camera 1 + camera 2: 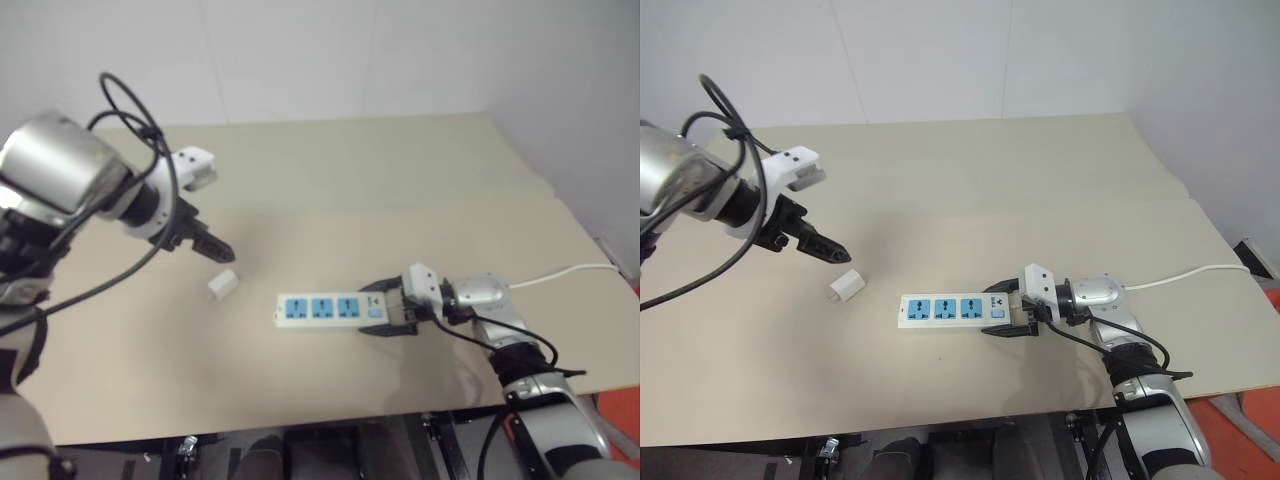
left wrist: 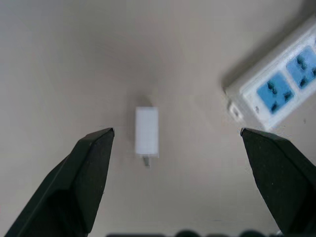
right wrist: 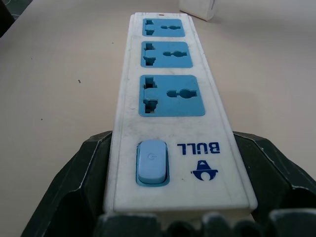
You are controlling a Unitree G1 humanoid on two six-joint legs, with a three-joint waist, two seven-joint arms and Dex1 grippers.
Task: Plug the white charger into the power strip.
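A metal prong (image 2: 146, 162) sticks out of the white charger's short end, so I expect the charger (image 1: 223, 284) to stand upright on the power strip when the robot pushes it in.
The white charger (image 1: 223, 284) lies on its side on the beige table, a short way left of the power strip (image 1: 320, 310). In the left wrist view the charger (image 2: 146, 131) sits on the table beyond the two black fingers (image 2: 94, 163), nearer to one of them than the other. My left gripper (image 1: 208, 245) hangs open just above and to the left of it, pointing down. The long white strip has three blue sockets. My right gripper (image 1: 392, 310) is shut on its switch end (image 3: 150, 160), one finger (image 3: 84, 173) against each long side.
The strip's thin white cord (image 1: 560, 272) runs right toward the table's edge. The table's front edge (image 1: 300, 425) lies close below the strip. A white wall stands behind the table. Black cables (image 1: 120, 110) loop around my left arm.
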